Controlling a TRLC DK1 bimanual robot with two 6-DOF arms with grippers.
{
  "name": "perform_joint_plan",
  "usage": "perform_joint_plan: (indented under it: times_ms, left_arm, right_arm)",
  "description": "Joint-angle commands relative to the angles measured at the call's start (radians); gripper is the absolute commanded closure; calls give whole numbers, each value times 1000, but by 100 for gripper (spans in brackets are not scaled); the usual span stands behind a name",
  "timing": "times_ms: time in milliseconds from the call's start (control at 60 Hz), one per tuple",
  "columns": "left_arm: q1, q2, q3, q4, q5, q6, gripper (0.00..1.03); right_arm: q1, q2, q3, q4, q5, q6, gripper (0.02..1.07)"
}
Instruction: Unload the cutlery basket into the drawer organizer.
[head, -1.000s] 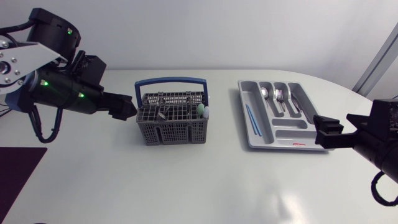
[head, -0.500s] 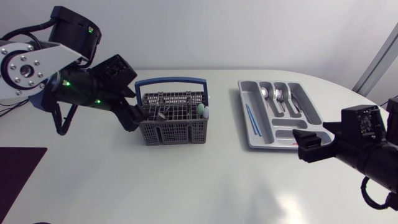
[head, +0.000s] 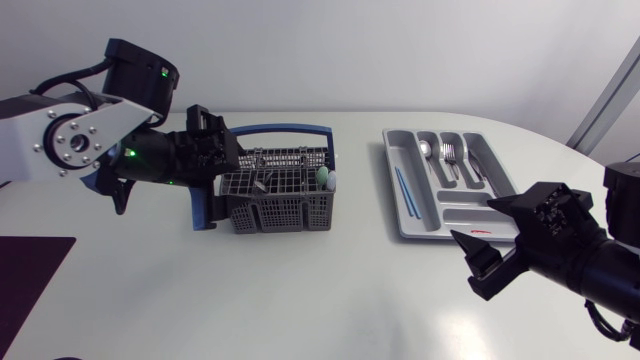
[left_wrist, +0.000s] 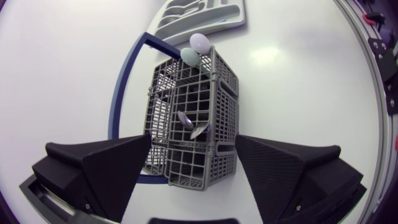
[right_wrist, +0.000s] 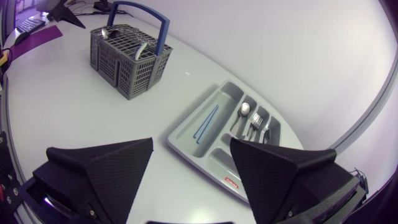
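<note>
The metal spoon ends spread apart above the basket's grid. I expect the spoon to come out by itself when I lift it, and its neighbour will stay behind.
The grey cutlery basket with a blue handle stands mid-table, holding spoons and two pale round-ended pieces. My left gripper is open and points down at the basket's left end. In the left wrist view the basket lies ahead of the spread fingers of my left gripper, untouched. The grey drawer organizer sits to the right with a spoon, a fork and blue sticks in it. My right gripper hangs open and empty in front of the organizer.
Bare white tabletop lies in front of the basket and between it and the organizer. A dark purple mat lies at the front left edge. The table's rounded edge runs close behind and right of the organizer.
My left gripper swung from beside the basket's left side to point down at its left end. My right arm drew toward the table's front, away from the organizer, and turned.
</note>
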Motion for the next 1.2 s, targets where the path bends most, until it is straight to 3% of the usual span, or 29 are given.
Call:
perform_joint_plan:
  times_ms: [0,200,367,433,717,1183]
  left_arm:
    - [8,41,-10,12,14,118,9]
    - [20,88,-11,113,29,205,25]
    - [70,114,-30,144,102,334,54]
    - [88,118,-38,150,118,381,70]
    - [94,136,-73,249,137,417,71]
    - [70,176,-105,305,137,450,71]
  right_arm:
    - [5,-6,8,5,-30,-40,18]
    - [7,23,14,20,-47,-50,18]
    - [2,54,11,40,-66,-50,18]
    - [1,68,13,51,-68,-54,18]
    - [-5,109,13,82,-88,-54,18]
    - [-13,124,2,106,-94,-50,18]
